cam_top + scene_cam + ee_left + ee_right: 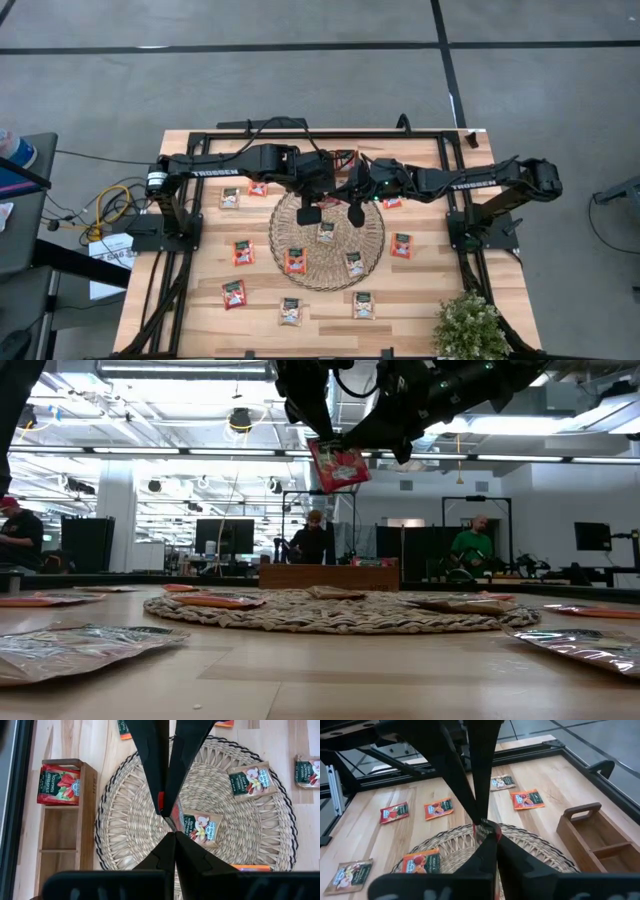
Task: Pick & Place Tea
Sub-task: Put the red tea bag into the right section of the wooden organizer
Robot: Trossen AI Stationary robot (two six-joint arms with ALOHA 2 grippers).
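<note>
With both grippers pinching the red sachet (340, 466), my left gripper should open and back away before my right gripper takes the sachet to the tray's end compartment.
A red tea sachet (339, 466) hangs high above the round woven mat (327, 240), between my two grippers. My left gripper (175, 835) and my right gripper (488, 841) meet tip to tip over the mat's far part, both shut on this sachet. Three more sachets lie flat on the mat, one being a beige one (201, 827). Others lie around it on the table, such as a red one (234, 293). The wooden divided tray (65, 820) stands beyond the mat's far edge, with one red sachet (59, 784) in an end compartment. My left gripper pinches the red sachet between its two fingers at the edge (173, 825), coming from above. The sachet is lifted clear of the mat and seen edge-on. My right gripper pinches the same sachet at its opposite side (487, 831), also slanting down from above. The sachet hangs below the fingers (338, 470), slightly tilted.
A small potted plant (468, 325) stands at the table's near right corner. Black frame rails (180, 260) run along the left and right sides. People and desks show in the room beyond the far edge in the low view.
</note>
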